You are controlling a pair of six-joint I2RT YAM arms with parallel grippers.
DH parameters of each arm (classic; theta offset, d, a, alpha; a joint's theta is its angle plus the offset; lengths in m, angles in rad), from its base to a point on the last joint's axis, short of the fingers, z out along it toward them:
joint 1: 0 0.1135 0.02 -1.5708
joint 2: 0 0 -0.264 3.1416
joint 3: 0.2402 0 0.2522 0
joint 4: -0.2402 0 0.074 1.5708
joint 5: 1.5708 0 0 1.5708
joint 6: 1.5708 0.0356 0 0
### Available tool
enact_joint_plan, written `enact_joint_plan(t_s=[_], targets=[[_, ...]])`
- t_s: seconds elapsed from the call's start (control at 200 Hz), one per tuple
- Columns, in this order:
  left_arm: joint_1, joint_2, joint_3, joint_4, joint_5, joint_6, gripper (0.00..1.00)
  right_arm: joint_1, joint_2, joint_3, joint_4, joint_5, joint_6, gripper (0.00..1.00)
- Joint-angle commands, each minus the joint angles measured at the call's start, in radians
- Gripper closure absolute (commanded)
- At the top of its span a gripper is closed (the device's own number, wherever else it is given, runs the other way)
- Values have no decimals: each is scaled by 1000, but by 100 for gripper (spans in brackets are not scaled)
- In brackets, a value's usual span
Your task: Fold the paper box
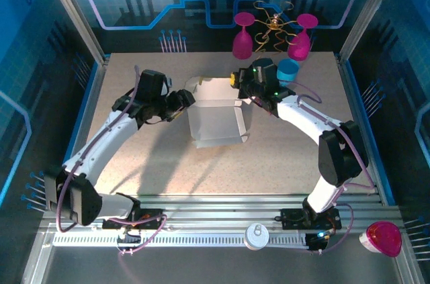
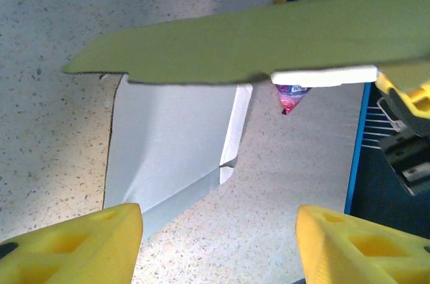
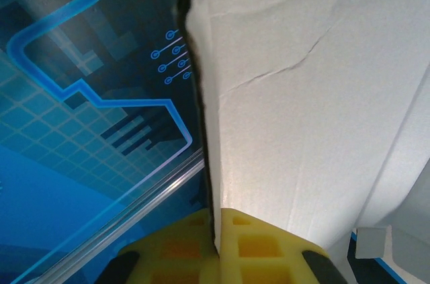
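Note:
The back side's loose end (image 2: 101, 59) is past the open fingers of the robot's left gripper, so next the left gripper moves back while the right gripper turns the box (image 1: 216, 121) towards it.
The paper box (image 1: 215, 119) stands half-formed at mid-table, pale inside with its walls raised. My right gripper (image 1: 236, 89) is at its back right corner, shut on a wall. In the right wrist view the yellow fingers (image 3: 269, 247) pinch the thin edge of the pale cardboard (image 3: 309, 116). My left gripper (image 1: 187, 99) hovers beside the box's left wall. It is open (image 2: 218, 244), with bare table between its pads. In the left wrist view an olive green outer flap (image 2: 255, 42) hangs across the top and a pale panel (image 2: 168, 143) lies below it.
A blue cup (image 1: 288, 70) stands right behind the right gripper. Two pink goblets (image 1: 243, 35) and a gold wire ornament (image 1: 274, 22) line the back wall. A purple snack packet (image 2: 291, 96) peeks out under the flap. A pink object (image 1: 383, 238) lies at the front right rail.

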Motion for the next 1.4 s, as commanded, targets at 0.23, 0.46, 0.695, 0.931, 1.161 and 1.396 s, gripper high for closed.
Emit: enact_joint_plan(t_s=[0.23,0.46,0.695,0.931,1.161,1.396], targets=[[59,-83,-89,-34,-129,77,48,-4,-5,44,-34,10,-12,100],[281,-80,-50,39,32,97,55,-2,-16,60,-73,14,-32,100],[277,58,28,48,123,235,68,19,4,77,-76,20,-79,100],[116,-9,-8,61,-36,586,52,52,41,96,-84,25,-100,100],[-4,-125,-102,114,-287,735,36,55,59,114,-95,25,-105,100],[-11,-57,-82,96,-306,778,35,60,68,128,-104,12,-104,100]])
